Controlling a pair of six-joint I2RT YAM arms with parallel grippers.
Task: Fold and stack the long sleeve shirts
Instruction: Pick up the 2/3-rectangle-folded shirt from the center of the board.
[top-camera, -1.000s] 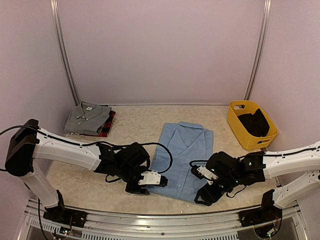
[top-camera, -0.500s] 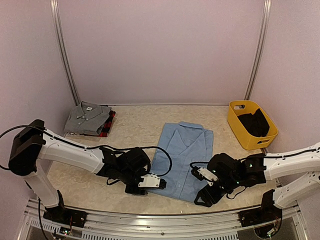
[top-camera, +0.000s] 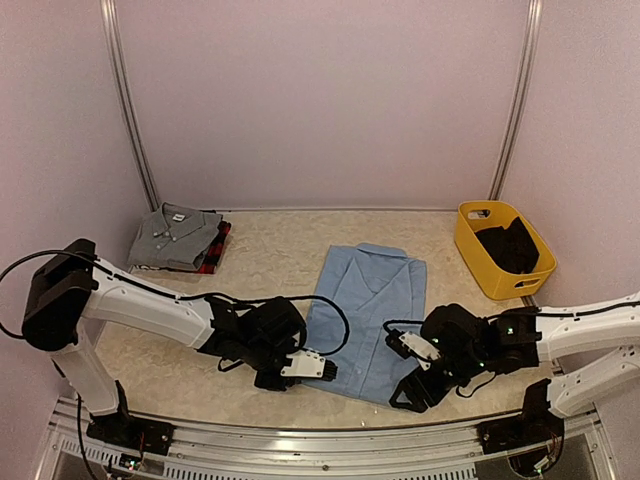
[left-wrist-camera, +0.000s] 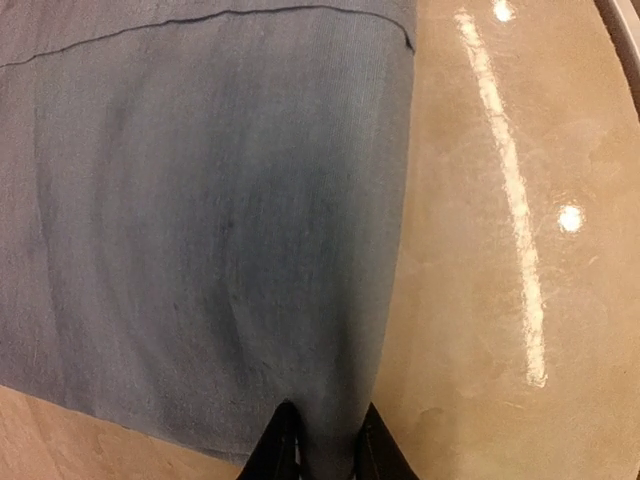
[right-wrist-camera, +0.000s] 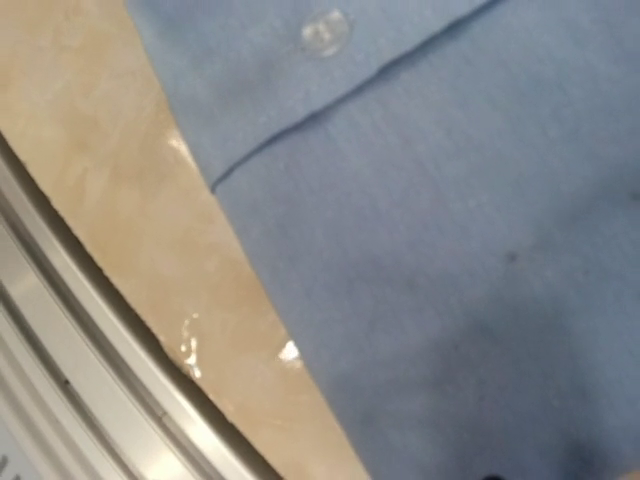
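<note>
The shirt's hem (top-camera: 362, 398) lies flat and stops short of the near rail. My left gripper should slide the shirt to the rail (top-camera: 385, 430) so that my right gripper can pinch its hem there before lifting.
A light blue shirt (top-camera: 368, 305) lies flat in the middle of the table, collar to the back and sleeves folded in. My left gripper (top-camera: 322, 369) is at its near left corner. In the left wrist view the fingers (left-wrist-camera: 275, 452) stand close together with the shirt's hem (left-wrist-camera: 220, 220) pinched between them, a ridge of cloth running up from them. My right gripper (top-camera: 402, 396) is at the near right corner, low over the shirt (right-wrist-camera: 450, 250); its fingers barely show. The grey shirt (top-camera: 175, 236) lies folded on the plaid shirt (top-camera: 222, 243) at the back left.
A yellow basket (top-camera: 478, 255) holding dark cloth stands at the back right. The table's near edge and metal rail (right-wrist-camera: 60, 350) run just beyond the shirt's hem. Bare beige tabletop (left-wrist-camera: 500, 250) lies beside the shirt.
My left gripper has come down a little and closed on the shirt's near left corner. My right gripper has barely shifted. The shirt lies as before.
</note>
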